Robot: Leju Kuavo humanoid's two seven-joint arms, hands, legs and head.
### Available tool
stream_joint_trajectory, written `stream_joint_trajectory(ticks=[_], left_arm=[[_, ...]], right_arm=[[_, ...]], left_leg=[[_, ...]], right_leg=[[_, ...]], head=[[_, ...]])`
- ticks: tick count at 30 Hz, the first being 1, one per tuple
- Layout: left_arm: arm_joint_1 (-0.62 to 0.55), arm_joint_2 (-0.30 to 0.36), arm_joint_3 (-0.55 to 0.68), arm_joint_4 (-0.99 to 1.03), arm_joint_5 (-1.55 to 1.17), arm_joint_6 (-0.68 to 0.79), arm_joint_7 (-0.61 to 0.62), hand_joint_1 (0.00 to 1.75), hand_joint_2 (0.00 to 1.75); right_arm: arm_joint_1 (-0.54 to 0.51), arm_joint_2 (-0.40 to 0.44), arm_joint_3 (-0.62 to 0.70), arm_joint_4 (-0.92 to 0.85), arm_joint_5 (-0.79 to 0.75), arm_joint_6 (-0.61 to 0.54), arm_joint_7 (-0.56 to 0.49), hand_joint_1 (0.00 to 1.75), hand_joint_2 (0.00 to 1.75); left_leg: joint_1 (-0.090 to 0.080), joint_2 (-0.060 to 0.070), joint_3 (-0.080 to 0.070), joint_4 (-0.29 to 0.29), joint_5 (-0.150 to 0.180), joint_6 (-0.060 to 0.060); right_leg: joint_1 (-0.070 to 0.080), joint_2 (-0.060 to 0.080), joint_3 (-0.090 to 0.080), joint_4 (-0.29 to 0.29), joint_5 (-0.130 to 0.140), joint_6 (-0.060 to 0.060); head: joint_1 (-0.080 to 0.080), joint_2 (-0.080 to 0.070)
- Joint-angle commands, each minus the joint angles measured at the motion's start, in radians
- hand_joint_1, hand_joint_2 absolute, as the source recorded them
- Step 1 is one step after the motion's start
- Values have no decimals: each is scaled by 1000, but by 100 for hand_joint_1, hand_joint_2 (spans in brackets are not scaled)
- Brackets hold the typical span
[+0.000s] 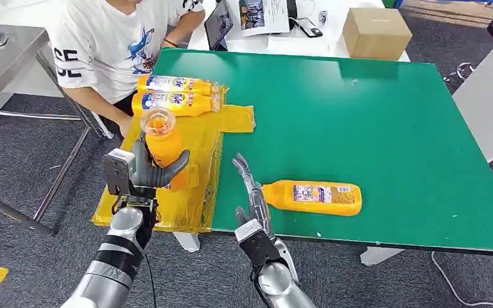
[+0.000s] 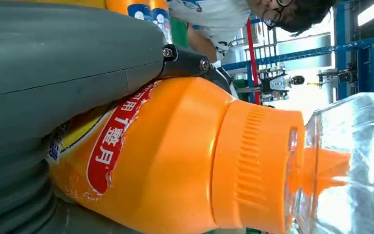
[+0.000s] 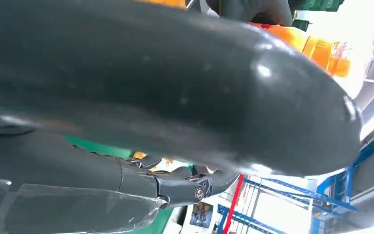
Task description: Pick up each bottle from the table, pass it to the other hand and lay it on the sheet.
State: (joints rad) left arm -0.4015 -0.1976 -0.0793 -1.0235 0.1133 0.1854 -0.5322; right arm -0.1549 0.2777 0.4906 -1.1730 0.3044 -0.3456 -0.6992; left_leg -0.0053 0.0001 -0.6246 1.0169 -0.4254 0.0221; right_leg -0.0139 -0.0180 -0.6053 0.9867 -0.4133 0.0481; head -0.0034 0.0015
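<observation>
Small-print panels face up on the lying orange bottle by my right gripper, so I should expect its Tide front label hidden underneath.
My left hand grips an orange bottle upright, clear cap up, above the yellow sheet at the table's left edge. The left wrist view shows that bottle close up, its red label against my hand and its clear cap pointing away. Two more orange bottles lie side by side at the sheet's far end. Another orange bottle lies on its side on the green table. My right hand is open, fingers straight, just left of that bottle's cap end. The right wrist view shows my right hand with the held bottle beyond it.
A person in a white T-shirt sits at the table's far left corner, close to the sheet. A cardboard box and papers lie on a white table behind. A grey metal table stands to the left.
</observation>
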Motion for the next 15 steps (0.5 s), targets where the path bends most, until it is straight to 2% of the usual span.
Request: stream_joint_trajectory(ticks=[1,5,8,12,14,15], left_arm=[[-51,-10,33,44,-15,42,-23,175,175],[-75,6,50,34,-109,180,-86,175,175],[-108,41,27,61,-340,329,-99,175,175],[-193,94,-66,274,-691,389,-9,175,175],[-228,95,-76,374,-778,397,11,175,175],[-289,176,-289,577,-1128,321,251,175,175]], right_arm=[[-15,-28,-13,8,-6,-4,1,0,0],[1,-37,5,-51,-7,-26,1,0,0],[7,-47,20,-146,-57,-81,1,0,0],[-2,-66,34,-275,-93,-178,1,0,0],[-5,-75,42,-309,-94,-209,1,0,0],[-4,-98,57,-368,-97,-220,1,0,0]], left_leg=[[1,-1,3,0,-1,-1],[1,-1,3,0,-1,-2],[2,0,4,1,-2,-2],[1,-2,2,0,-1,-1],[1,-3,4,0,0,-1],[1,-2,5,0,-1,-2]], right_leg=[[1,0,4,-1,-1,-1],[1,0,4,0,-1,-2],[2,1,4,0,-2,-2],[1,0,3,0,-1,-1],[0,-1,4,0,-1,-1],[1,0,6,0,-1,-2]], head=[[0,0],[0,0],[0,0],[0,0],[0,0],[0,0]])
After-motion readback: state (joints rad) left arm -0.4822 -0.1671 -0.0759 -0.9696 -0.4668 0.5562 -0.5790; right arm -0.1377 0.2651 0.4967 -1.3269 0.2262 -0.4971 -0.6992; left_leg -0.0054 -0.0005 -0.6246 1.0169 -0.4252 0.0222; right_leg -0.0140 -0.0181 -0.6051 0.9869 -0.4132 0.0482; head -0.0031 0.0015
